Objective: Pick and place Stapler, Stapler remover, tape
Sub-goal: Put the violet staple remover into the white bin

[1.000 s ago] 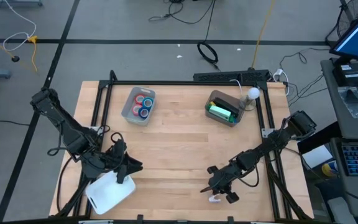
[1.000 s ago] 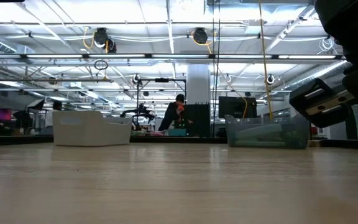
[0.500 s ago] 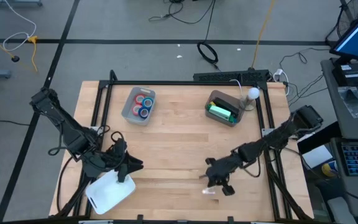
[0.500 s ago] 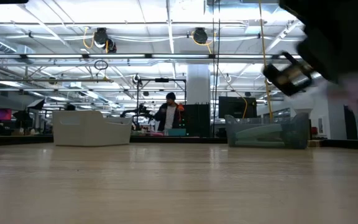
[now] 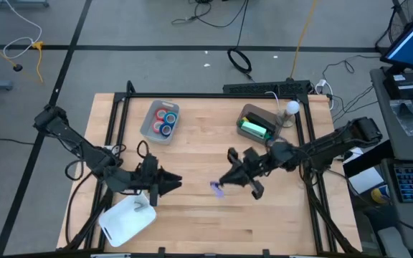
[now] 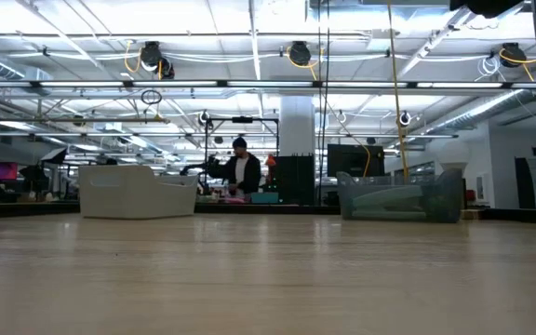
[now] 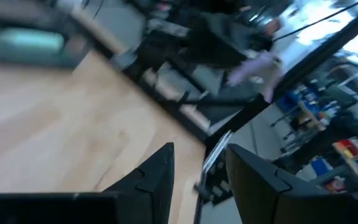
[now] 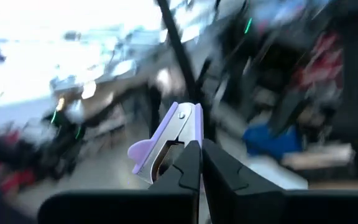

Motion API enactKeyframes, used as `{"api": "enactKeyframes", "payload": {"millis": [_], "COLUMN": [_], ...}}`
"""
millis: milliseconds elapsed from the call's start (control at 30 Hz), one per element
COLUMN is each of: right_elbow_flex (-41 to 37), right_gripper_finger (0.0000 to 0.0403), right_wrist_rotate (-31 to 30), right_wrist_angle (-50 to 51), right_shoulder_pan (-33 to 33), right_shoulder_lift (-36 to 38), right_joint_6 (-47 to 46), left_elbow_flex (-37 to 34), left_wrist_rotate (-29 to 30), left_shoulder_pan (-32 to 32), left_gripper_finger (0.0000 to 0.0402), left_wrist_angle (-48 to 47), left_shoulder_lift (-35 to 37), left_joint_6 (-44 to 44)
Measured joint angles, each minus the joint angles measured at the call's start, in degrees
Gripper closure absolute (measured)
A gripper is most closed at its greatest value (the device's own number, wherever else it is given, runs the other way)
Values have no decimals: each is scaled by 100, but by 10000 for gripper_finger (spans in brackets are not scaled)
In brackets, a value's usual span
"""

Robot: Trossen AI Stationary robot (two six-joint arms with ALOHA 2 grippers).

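Note:
The stapler remover's purple sides (image 7: pixel 257 70) are spread apart, so its jaws will stay open when I carry it by a side with my left gripper.
My right gripper (image 5: pixel 226 180) hangs above the middle of the table, shut on a purple stapler remover (image 5: pixel 217 188), which the right wrist view shows sticking out past the fingertips (image 8: pixel 166 140). My left gripper (image 5: pixel 172 183) hovers open over the table's near left part, nothing between its fingers (image 7: pixel 199 155). Rolls of red and blue tape (image 5: pixel 166 120) lie in an opaque whitish bin (image 5: pixel 149 127) at the far left. A green stapler (image 5: pixel 255 130) lies in a grey bin (image 5: pixel 267 116) at the far right. My right gripper pinches one end of the stapler remover (image 8: pixel 178 144) between its two fingertips. The fingers reach roughly level, from the table's right side. The remover juts out beyond the fingers, lifted clear of the table.
A white bin (image 5: pixel 126 219) lies at the near left corner, just below my left gripper. A black frame (image 5: pixel 192 95) runs along the table's edges. In the low view the two bins (image 6: pixel 138 191) (image 6: pixel 400 195) stand at the far side, with bare wood before them.
My right gripper has risen from the table near its near right edge with the stapler remover, swung toward the table's middle, and tipped from pointing down to about level. My left gripper has shifted slightly toward the table's right and turned a little.

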State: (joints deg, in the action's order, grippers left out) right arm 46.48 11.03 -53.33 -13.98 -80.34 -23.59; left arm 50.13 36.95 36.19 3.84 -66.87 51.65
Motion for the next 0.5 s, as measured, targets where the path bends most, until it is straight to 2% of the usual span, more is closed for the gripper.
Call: {"api": "enactKeyframes", "payload": {"millis": [133,233,333,500], "right_elbow_flex": [0,0,3,2], "right_gripper_finger": [402,403,403,403], "right_wrist_rotate": [-729,-1054,-1243,-1291], "right_wrist_angle": [-519,-689,-744,-774], "right_shoulder_pan": [16,16,15,16], "right_shoulder_lift": [-6,-24,-116,-191], "right_joint_6": [122,311,395,608], "left_elbow_flex": [0,0,0,0], "left_wrist_rotate": [-3,-95,-499,-1312], "left_shoulder_pan": [-219,-463,-748,-1153], "left_gripper_finger": [256,256,256,256], "left_wrist_angle": [1123,1895,2438,2930], "left_shoulder_lift": [-298,-534,-769,-1106], "left_joint_6": [-1069,-1636,-1867,-1780]}}
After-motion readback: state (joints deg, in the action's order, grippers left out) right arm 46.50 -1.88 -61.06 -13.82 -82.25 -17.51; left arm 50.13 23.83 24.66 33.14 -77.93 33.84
